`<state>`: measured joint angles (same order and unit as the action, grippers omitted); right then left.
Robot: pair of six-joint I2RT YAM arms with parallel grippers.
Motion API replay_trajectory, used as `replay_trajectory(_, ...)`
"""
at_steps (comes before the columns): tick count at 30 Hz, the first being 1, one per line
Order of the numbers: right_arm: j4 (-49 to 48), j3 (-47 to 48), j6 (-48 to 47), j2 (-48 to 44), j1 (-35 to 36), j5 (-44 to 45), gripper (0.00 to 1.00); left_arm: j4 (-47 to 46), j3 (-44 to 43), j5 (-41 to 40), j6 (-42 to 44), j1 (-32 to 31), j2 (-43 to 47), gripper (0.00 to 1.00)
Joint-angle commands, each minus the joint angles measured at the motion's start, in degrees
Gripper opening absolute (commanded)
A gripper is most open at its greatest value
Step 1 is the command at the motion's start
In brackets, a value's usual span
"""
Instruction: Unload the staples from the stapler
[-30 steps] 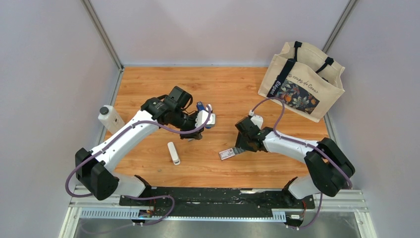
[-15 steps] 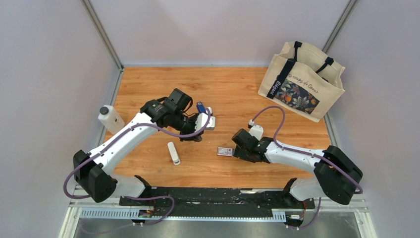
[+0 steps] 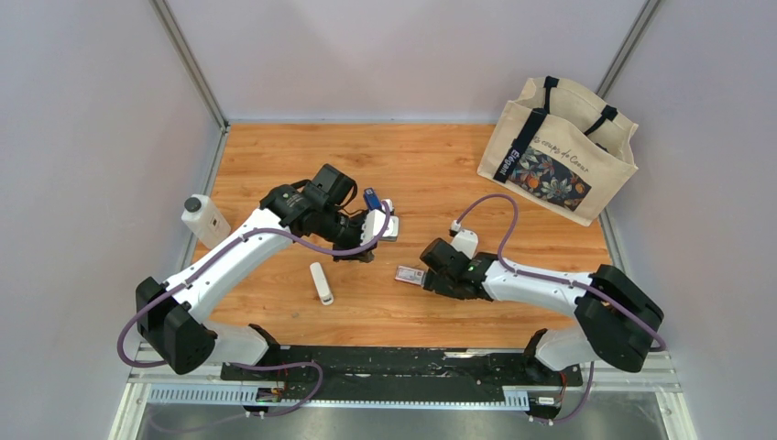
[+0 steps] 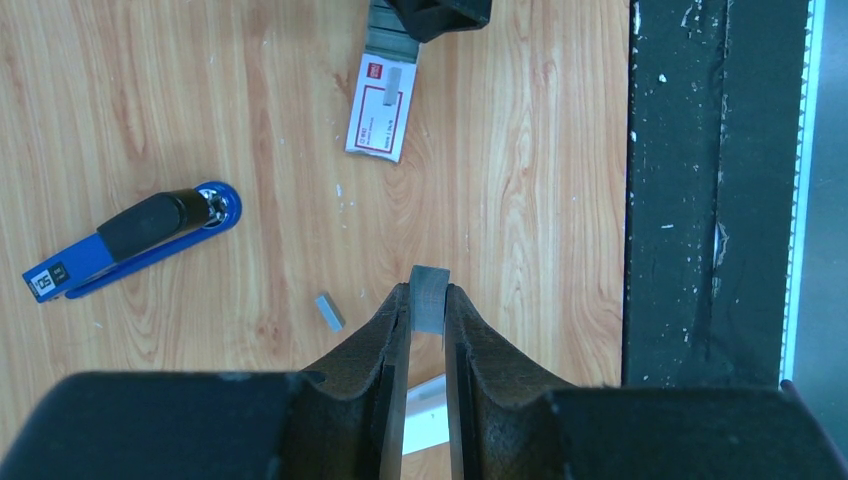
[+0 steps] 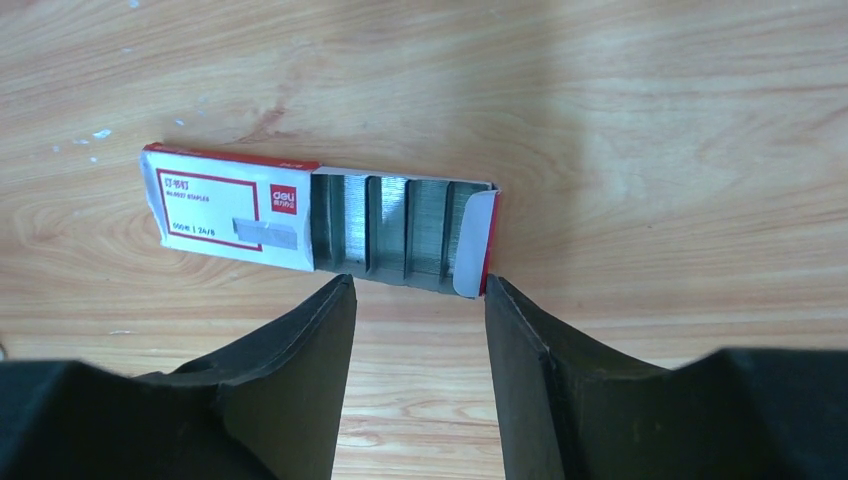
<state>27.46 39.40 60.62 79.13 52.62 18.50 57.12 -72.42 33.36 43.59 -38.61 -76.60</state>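
Observation:
The staple box's open end lies by the right gripper, so the left gripper should hand over its staple strip and take the box's labelled end.
The blue and black stapler lies flat on the wood, beyond my left gripper; from above its blue end shows beside the left wrist. That gripper hovers above the table, shut on a short grey strip of staples that pokes out past its tips. Another small staple strip lies loose on the wood nearby. My right gripper stands open low over the table, with nothing between its fingers. Its tips are at the near edge of an open staple box.
The red and white staple box holds several grey staple strips. A white rounded stick lies near the left arm. A small bottle stands at the left edge and a tote bag at the back right. A black rail runs along the near edge.
My right gripper has moved left and slightly towards the near edge, and the staple box has shifted towards the left gripper. The left gripper has held still with its strip.

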Motion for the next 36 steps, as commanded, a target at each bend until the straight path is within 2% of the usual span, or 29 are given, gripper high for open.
replay_trajectory(1,-2.6,3.1,0.4,1.1,0.8,1.1,0.54,-1.2,0.2,0.9,0.7,-0.3,2.2,0.24)
replay_trajectory(4,-4.0,3.5,-0.9,1.3,1.1,0.1,0.54,-1.8,0.0,1.1,-0.2,-0.4,2.0,0.24)
replay_trajectory(8,-4.0,4.6,-4.4,-2.6,1.0,0.2,0.63,-3.7,-0.1,3.5,-4.4,-0.4,1.5,0.24)
replay_trajectory(13,-9.9,-0.7,-11.3,-17.7,1.1,-0.2,0.73,-8.5,-0.3,9.9,-12.2,1.2,0.0,0.24)
replay_trajectory(15,-13.1,-4.5,-16.3,-25.9,1.1,-2.5,0.76,-11.5,-0.4,14.5,-18.9,2.5,-0.2,0.24)
replay_trajectory(18,-20.9,-8.6,-22.1,-35.5,1.1,-9.3,0.75,-20.8,-0.7,21.5,-31.7,6.5,-0.7,0.24)
replay_trajectory(19,-23.4,-10.5,-22.8,-37.2,1.1,-11.1,0.74,-26.7,-0.8,23.1,-35.6,8.4,-0.8,0.24)
replay_trajectory(21,-25.5,-11.4,-25.3,-40.8,1.1,-12.7,0.71,-33.4,-0.5,27.7,-48.7,10.0,-1.5,0.24)
replay_trajectory(22,-26.7,-11.1,-25.8,-41.3,1.1,-13.7,0.7,-40.7,0.3,29.0,-57.7,10.9,-1.6,0.24)
replay_trajectory(24,-27.7,-10.1,-28.0,-41.9,1.1,-14.8,0.69,-49.0,2.0,31.9,-66.5,11.2,-1.7,0.25)
replay_trajectory(25,-29.5,-9.2,-28.7,-41.2,1.1,-16.2,0.69,-58.0,3.2,32.6,-70.9,11.2,-1.7,0.25)
replay_trajectory(26,-29.7,-7.1,-29.2,-40.6,1.1,-17.1,0.68,-63.5,6.0,33.8,-80.2,11.2,-1.7,0.25)
replay_trajectory(27,-29.7,-5.7,-29.8,-39.9,1.1,-17.6,0.68,-69.1,7.5,34.4,-85.1,11.2,-1.7,0.26)
replay_trajectory(28,-29.7,-4.3,-30.5,-37.8,1.1,-20.4,0.68,-80.1,9.0,34.9,-93.9,11.2,-1.9,0.26)
replay_trajectory(31,-29.6,0.4,-31.5,-35.0,1.1,-23.8,0.65,-94.0,13.3,35.7,-104.0,11.2,-1.9,0.27)
replay_trajectory(36,-30.4,5.2,-32.0,-32.4,1.0,-25.8,0.63,-95.2,15.3,36.5,-104.8,11.2,-0.8,0.28)
